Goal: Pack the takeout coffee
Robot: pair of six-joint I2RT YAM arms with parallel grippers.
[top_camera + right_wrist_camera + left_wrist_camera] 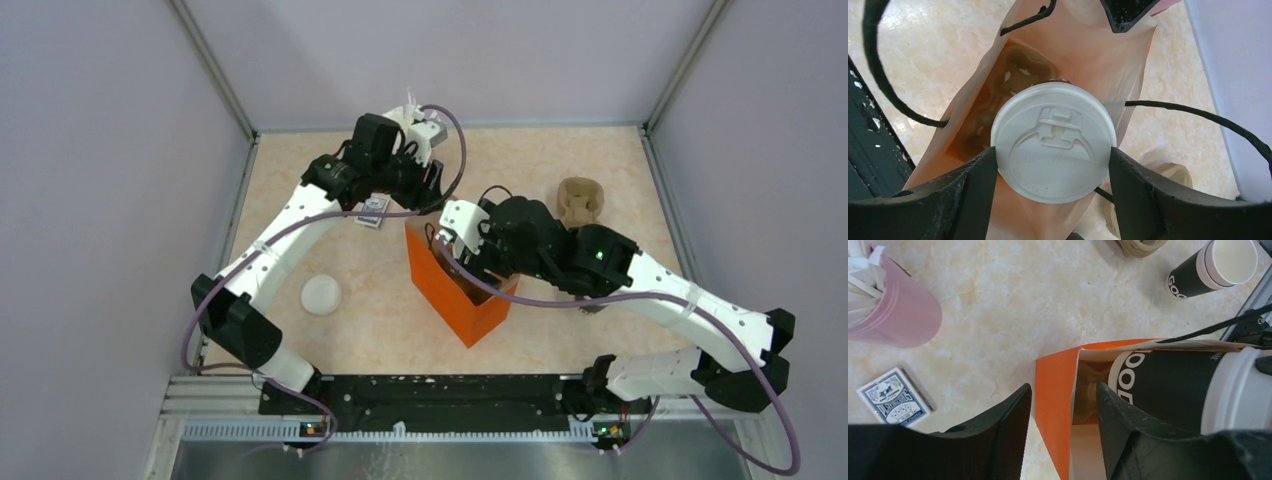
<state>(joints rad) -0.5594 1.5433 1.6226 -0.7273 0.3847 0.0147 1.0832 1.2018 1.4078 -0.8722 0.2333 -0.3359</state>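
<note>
The orange bag is standing crooked and its cup carrier point(1015, 75) slants below the takeout coffee, so the robot needs to turn the bag point(450, 297) straight before the right gripper lowers the coffee.
The takeout coffee point(1053, 140), a dark cup with a white lid, hangs upright inside the mouth of the orange bag point(455, 290). My right gripper point(1052, 150) is shut on the lid's rim, one finger on each side. In the left wrist view the cup point(1168, 385) shows inside the bag point(1055, 390). My left gripper point(1064, 386) is open and straddles the bag's far wall, one finger outside and one inside, with a gap on both sides. In the top view the left gripper point(425, 200) is at the bag's far end and the right gripper point(462, 240) is apart from it, nearer the front.
A lidless dark cup point(1215, 265) stands to the right of the bag. A loose white lid point(321, 294) lies to the bag's left. A pack of cards point(893, 397) and a pink cup of straws point(893, 310) sit at the back. A brown cup carrier point(579, 200) lies at the right.
</note>
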